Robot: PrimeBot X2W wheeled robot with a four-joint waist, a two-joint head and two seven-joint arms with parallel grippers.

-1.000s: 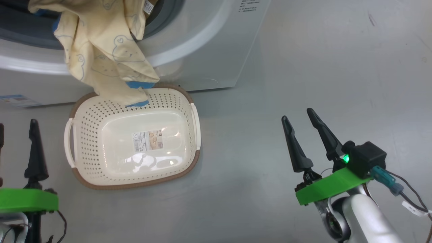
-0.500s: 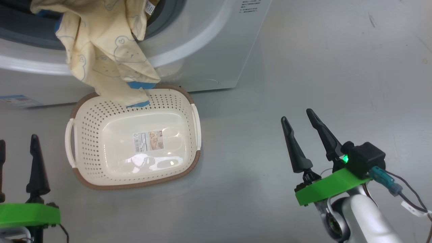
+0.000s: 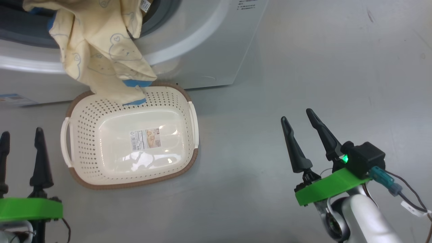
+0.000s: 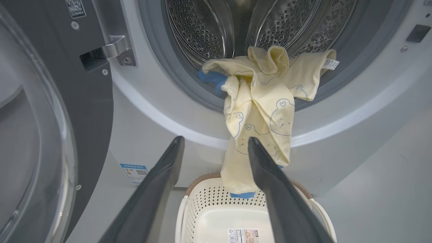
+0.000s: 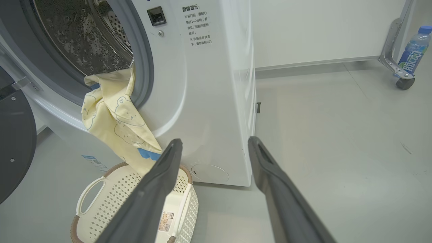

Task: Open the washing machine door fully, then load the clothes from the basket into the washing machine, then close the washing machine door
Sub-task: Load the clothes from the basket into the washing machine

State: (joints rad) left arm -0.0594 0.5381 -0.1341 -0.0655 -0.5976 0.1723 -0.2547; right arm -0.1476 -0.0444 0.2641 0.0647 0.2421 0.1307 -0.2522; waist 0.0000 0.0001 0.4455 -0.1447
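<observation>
My gripper will push the clothes into the drum, and the clothes (image 3: pixel 95 30)' lower end (image 3: pixel 117 89), which hangs loose above the basket, will be dragged up over the gasket with them.
The washing machine (image 3: pixel 209 44) (image 5: pixel 206 101) stands with its door (image 4: pixel 30 135) (image 5: pixel 13 141) swung wide to the left. Pale yellow clothes (image 3: pixel 101 50) (image 4: pixel 260 111) (image 5: pixel 114 121) hang out of the drum opening over the grey gasket, their lower end dangling above the basket's far rim. The cream basket (image 3: pixel 81 135) (image 4: pixel 189 216) (image 5: pixel 101 202) sits on the floor in front of the machine with only its label inside. My left gripper (image 3: pixel 22 135) (image 4: pixel 214 141) is open at the lower left, short of the basket. My right gripper (image 3: pixel 297 114) (image 5: pixel 214 141) is open to the basket's right, holding nothing.
Grey floor (image 3: pixel 303 67) stretches to the right of the machine. A water bottle (image 5: pixel 413 50) stands beside a wheeled metal frame leg (image 5: pixel 393 50) at the far right wall. A blue label (image 4: pixel 134 172) marks the machine's lower left corner.
The head view has shifted slightly, so the basket and machine sit a little further left and up. The left gripper appears a bit further right; the right gripper has not moved.
</observation>
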